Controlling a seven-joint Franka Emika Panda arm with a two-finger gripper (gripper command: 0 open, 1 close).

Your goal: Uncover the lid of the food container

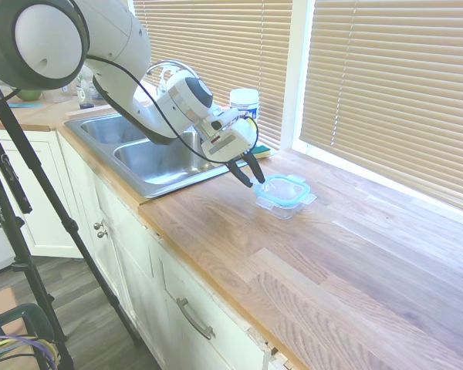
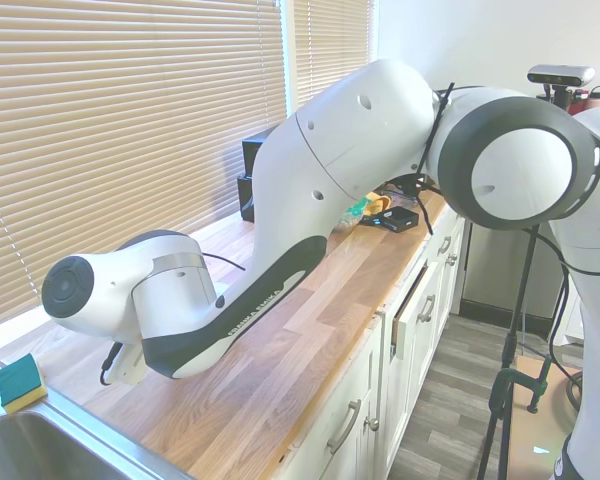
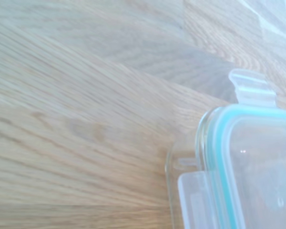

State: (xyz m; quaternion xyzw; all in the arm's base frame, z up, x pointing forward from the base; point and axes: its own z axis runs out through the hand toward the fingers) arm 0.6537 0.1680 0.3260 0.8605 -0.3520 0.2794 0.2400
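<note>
The snap flaps (image 1: 309, 198) stick out unlatched. When I lift the lid's edge, the lid (image 1: 283, 189) will tip up and come off the food container.
The food container (image 1: 280, 206) is a small clear tub standing on the wooden counter (image 1: 332, 262) just right of the sink. Its lid (image 1: 285, 187), clear with a teal rim and snap flaps, sits on top of it. My gripper (image 1: 256, 183) hangs open at the container's left end, its dark fingertips just above the lid's near edge, holding nothing. The wrist view shows the lid (image 3: 250, 162) from close by, with one flap (image 3: 252, 88) sticking out and the glass rim (image 3: 170, 167) beside it. In the second exterior view the arm hides both container and gripper.
A steel double sink (image 1: 162, 166) lies left of the container. A white-lidded wipes canister (image 1: 245, 102) and a sponge (image 1: 262, 151) stand behind it by the window blinds. The sponge (image 2: 20, 381) also shows beside the sink. The counter's front edge (image 1: 216, 297) runs well away from the container, which is nearer the window side.
</note>
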